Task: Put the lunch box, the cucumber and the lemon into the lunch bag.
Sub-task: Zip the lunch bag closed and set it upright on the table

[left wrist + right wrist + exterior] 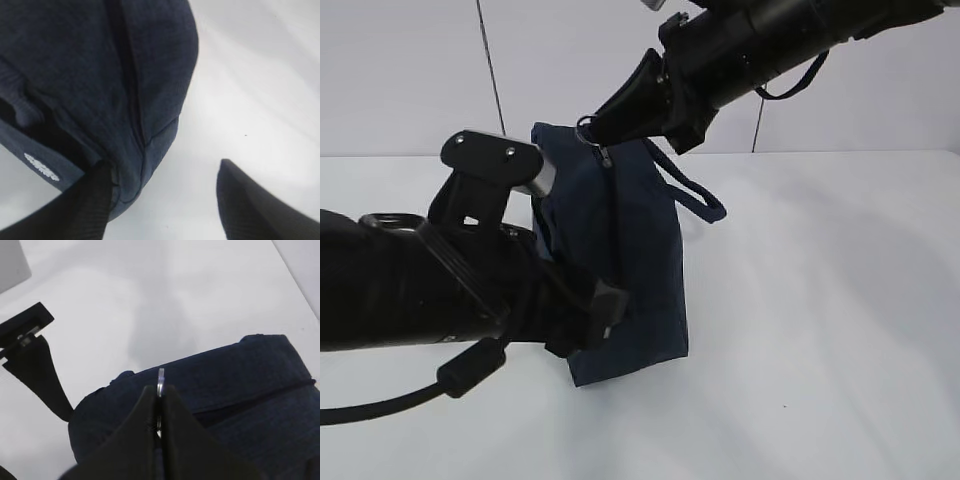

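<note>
The lunch bag has a side that buckles into creases, so I expect it to twist and lean when I hold it and pull the silver ring.
The dark navy lunch bag stands on the white table with its zipper seam running up its side. My right gripper reaches in from the upper right and is shut on the silver ring pull at the bag's top; in the right wrist view the right gripper pinches the ring edge-on over the lunch bag. My left gripper is open at the lower corner of the lunch bag, one finger against the fabric, the other over bare table. The lunch box, cucumber and lemon are out of view.
A loop handle hangs off the bag's right side. My left arm fills the lower left of the exterior view. The white table stretches to the right, with a pale wall behind it.
</note>
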Robot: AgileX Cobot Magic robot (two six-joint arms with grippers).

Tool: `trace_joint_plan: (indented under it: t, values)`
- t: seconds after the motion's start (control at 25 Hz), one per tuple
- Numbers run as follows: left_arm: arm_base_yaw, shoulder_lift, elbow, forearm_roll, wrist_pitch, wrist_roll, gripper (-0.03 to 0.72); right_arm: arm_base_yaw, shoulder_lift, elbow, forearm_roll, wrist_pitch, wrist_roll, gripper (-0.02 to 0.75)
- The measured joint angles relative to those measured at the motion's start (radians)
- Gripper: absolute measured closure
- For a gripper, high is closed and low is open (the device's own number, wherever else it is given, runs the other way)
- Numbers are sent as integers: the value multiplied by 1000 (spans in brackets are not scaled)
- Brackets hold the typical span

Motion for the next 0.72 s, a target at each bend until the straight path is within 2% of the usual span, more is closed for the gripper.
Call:
trace_joint_plan:
  t: [0.2,0.52,0.72]
  values:
    - [-63,0,0,-26,-162,0,222,2,0,-7,44,14,0,730]
    - [-71,32,0,-35,-279,-87,237,120,0,-7,42,-45,0,730]
    - [-71,44,0,-32,-283,-107,242,130,0,-7,44,-89,0,730]
